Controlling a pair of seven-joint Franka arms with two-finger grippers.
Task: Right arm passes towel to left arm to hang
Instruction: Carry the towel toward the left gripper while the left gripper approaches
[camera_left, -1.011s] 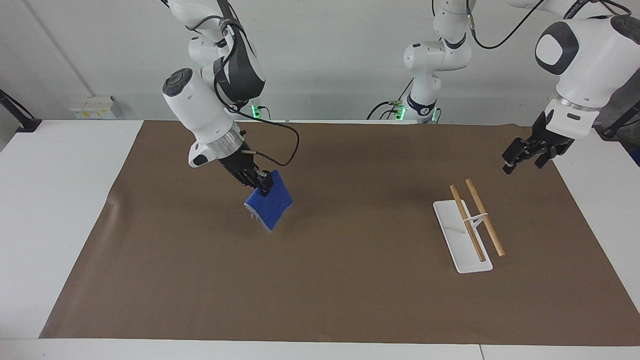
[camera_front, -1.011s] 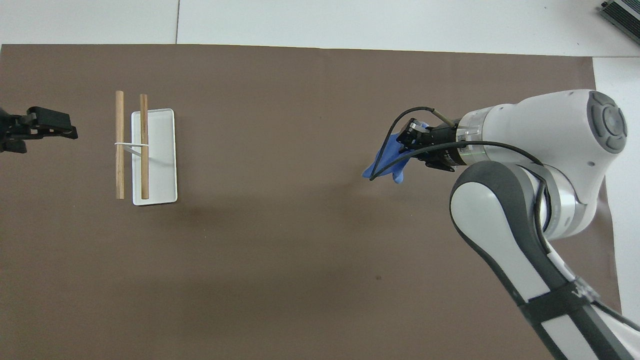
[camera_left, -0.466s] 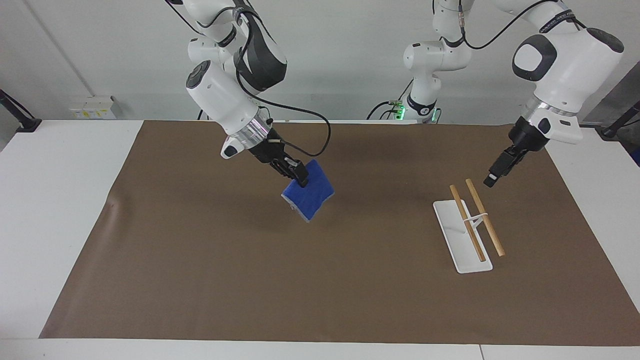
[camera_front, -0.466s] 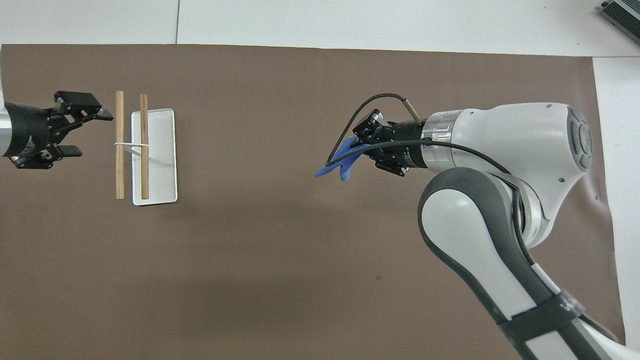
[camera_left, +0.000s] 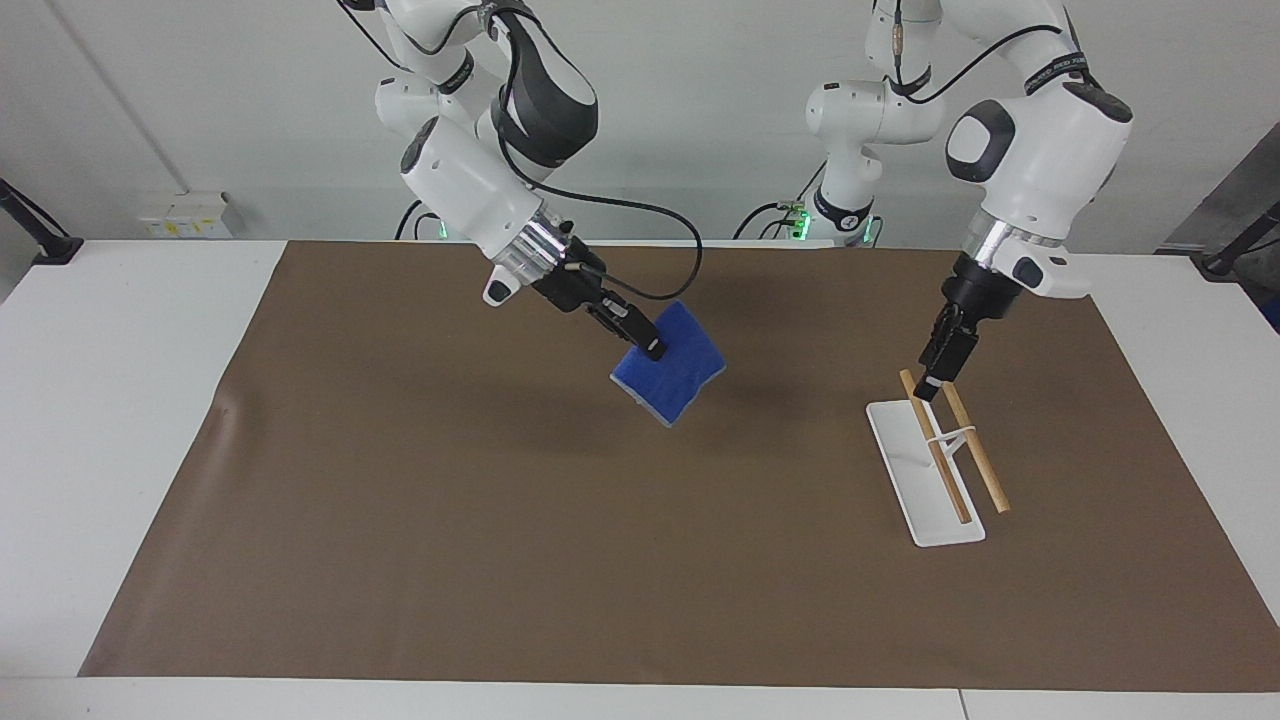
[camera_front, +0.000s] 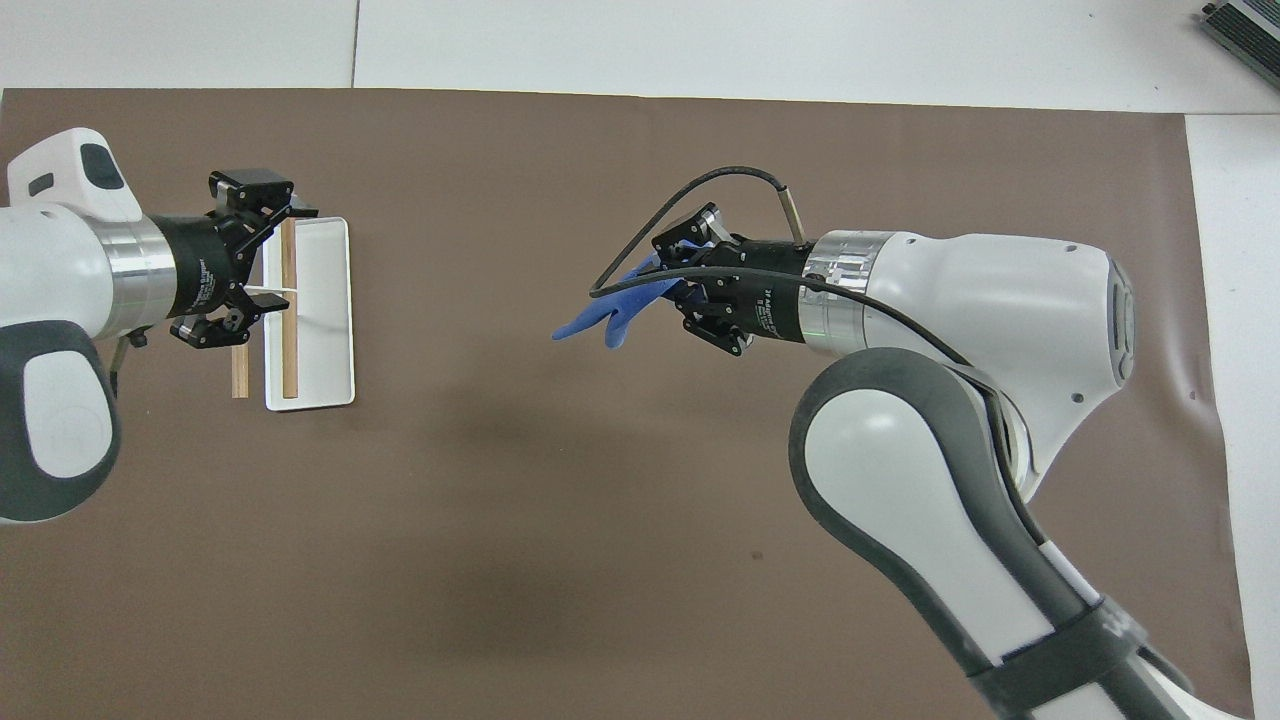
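Observation:
The wooden rods (camera_front: 289, 358) run parallel and near each other, so I expect the bright blue towel (camera_front: 620, 311) to hang across both when my left gripper pulls it over.
My right gripper (camera_left: 652, 350) is shut on the middle of one edge of the bright blue towel (camera_left: 672, 368), which hangs in the air over the middle of the brown mat. In the overhead view the towel (camera_front: 598, 318) trails from the right gripper (camera_front: 683, 277) toward the rack. The rack has a white base (camera_left: 930, 495) and two wooden rods (camera_left: 975, 450). My left gripper (camera_left: 935, 378) is open and empty, over the rods' end nearer to the robots. In the overhead view the left gripper (camera_front: 278, 260) covers part of the rods (camera_front: 289, 350).
A brown mat (camera_left: 400, 560) covers most of the white table (camera_left: 100, 400). The right arm's loose black cable (camera_left: 660, 230) loops above the towel. The rack's base (camera_front: 325, 300) stands toward the left arm's end of the table.
The right arm has carried the towel toward the table's middle. The left arm has swung in from the table's end and now has its gripper over the rack.

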